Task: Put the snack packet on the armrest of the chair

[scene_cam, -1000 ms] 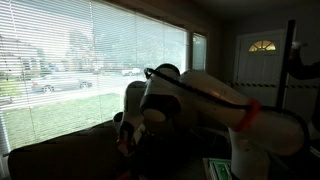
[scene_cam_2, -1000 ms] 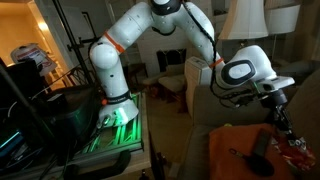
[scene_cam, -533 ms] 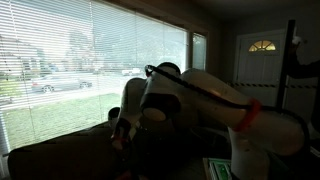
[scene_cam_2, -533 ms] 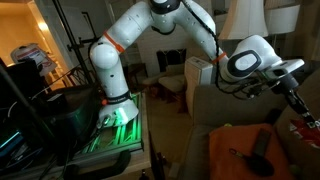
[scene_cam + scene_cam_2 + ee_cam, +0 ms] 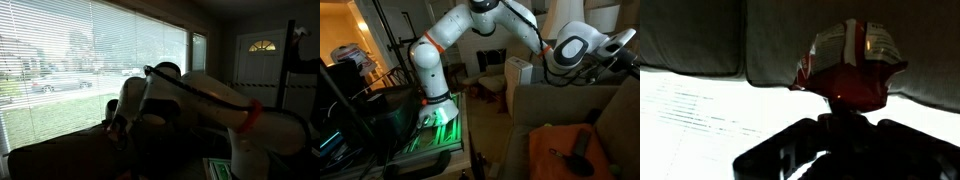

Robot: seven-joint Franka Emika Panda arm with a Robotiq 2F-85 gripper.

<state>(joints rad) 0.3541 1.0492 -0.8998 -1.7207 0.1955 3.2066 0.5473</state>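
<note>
The snack packet (image 5: pixel 851 58) points down in front of the dark cushion, so the robot's gripper should tip up and reach over the cushion's top edge (image 5: pixel 92 127) before it opens.
In the wrist view my gripper (image 5: pixel 840 118) is a dark shape at the bottom, shut on the red and white snack packet (image 5: pixel 850 65), which stands up from the jaws. Behind it are dark chair cushions (image 5: pixel 695 40). In an exterior view the gripper (image 5: pixel 632 62) is at the far right edge, raised above the grey chair (image 5: pixel 560 105); the packet is out of that frame. In an exterior view the gripper (image 5: pixel 112 130) is a silhouette over the dark chair back (image 5: pixel 60 155), by the window.
An orange cloth (image 5: pixel 552 148) with a black object (image 5: pixel 578 150) lies on the chair seat. The robot base stands on a green-lit stand (image 5: pixel 438 118). A white lamp (image 5: pixel 560 20) is behind the chair. Window blinds (image 5: pixel 90 60) fill the background.
The gripper has risen from the chair seat with the packet and moved towards the window, reaching the right edge of an exterior view. The packet has left that view.
</note>
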